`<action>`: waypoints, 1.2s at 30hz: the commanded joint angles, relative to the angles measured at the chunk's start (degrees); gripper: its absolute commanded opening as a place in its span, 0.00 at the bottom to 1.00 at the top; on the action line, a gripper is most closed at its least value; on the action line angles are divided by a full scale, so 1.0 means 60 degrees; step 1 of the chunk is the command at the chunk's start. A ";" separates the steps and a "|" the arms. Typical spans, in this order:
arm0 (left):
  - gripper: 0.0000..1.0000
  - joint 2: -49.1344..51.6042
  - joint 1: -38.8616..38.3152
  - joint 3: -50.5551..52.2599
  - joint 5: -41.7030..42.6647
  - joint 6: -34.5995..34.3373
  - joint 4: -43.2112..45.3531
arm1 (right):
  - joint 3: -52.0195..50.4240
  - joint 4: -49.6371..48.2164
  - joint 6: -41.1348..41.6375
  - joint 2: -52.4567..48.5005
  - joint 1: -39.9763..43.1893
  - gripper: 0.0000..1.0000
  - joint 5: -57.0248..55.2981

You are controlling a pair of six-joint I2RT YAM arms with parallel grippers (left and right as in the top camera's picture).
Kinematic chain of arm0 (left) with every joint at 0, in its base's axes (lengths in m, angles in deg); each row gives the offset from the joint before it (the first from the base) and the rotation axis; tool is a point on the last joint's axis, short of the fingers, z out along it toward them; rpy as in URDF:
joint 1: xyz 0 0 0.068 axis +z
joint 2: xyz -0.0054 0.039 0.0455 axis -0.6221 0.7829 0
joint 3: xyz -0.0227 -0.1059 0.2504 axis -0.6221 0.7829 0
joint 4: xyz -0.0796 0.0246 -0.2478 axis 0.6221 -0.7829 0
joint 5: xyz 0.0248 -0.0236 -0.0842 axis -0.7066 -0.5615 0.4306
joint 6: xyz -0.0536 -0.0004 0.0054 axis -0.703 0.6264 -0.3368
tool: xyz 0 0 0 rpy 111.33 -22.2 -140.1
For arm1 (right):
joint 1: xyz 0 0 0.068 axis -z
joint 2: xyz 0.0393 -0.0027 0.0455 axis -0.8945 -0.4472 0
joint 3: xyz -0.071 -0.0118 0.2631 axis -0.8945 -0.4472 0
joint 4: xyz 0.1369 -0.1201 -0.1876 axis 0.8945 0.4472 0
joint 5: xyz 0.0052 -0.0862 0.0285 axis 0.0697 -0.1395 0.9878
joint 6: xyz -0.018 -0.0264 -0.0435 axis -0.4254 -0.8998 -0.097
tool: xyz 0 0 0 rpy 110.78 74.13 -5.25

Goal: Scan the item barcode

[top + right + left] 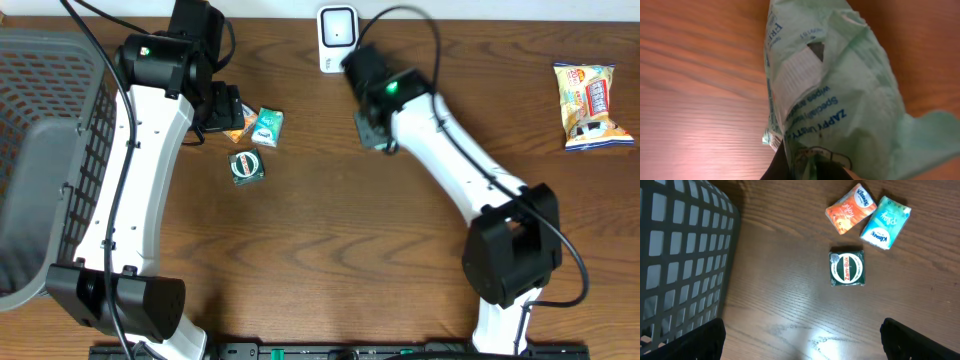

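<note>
The wipes pack's fine print (825,112) is turned toward my right gripper's wrist, so next I set the pack down (403,176) with its front side up and grip it again before scanning.
A pale green wipes pack (835,90) with blue print fills the right wrist view, hanging over the wooden table. My right gripper (805,167) is shut on its lower edge. From overhead, my right gripper (372,128) sits just below the white barcode scanner (337,38) at the table's back edge, and the arm hides most of the pack. My left gripper (802,345) is open and empty above bare table, near a green Zam-Buk box (846,268), an orange tissue pack (850,209) and a teal tissue pack (885,222).
A dark mesh basket (50,150) stands at the far left of the table. A yellow snack bag (592,105) lies at the far right. The Zam-Buk box (246,167) and teal pack (266,126) lie beside my left gripper (215,105).
</note>
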 commanded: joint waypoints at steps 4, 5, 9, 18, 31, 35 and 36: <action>0.98 0.0069 0.0004 0.0004 -0.0160 0.0087 -0.0033 | -0.1279 -0.0226 0.0262 -0.0149 -0.0135 0.01 -0.2852; 0.98 0.0069 0.0004 0.0004 -0.0160 0.0087 -0.0029 | -0.1395 -0.0211 0.0259 -0.0182 -0.0109 0.01 -0.2958; 0.98 0.0069 0.0004 0.0004 -0.0160 0.0087 -0.0033 | -0.1647 -0.0226 0.0255 -0.0339 -0.0066 0.01 -0.2801; 0.98 0.0069 0.0004 0.0004 -0.0160 0.0087 -0.0029 | -0.2051 -0.0076 0.0259 -0.1147 0.0047 0.03 -0.3424; 0.98 0.0069 0.0004 0.0004 -0.0160 0.0087 -0.0029 | -0.0911 0.1472 0.0262 -0.1188 -0.1104 0.49 -0.1912; 0.97 0.0069 0.0004 0.0004 -0.0160 0.0087 -0.0029 | 0.0007 0.1683 0.0255 -0.1188 -0.1392 0.51 -0.0812; 0.98 0.0069 0.0004 0.0004 -0.0160 0.0087 -0.0029 | 0.0211 0.1727 0.0255 -0.1188 -0.1417 0.51 -0.0685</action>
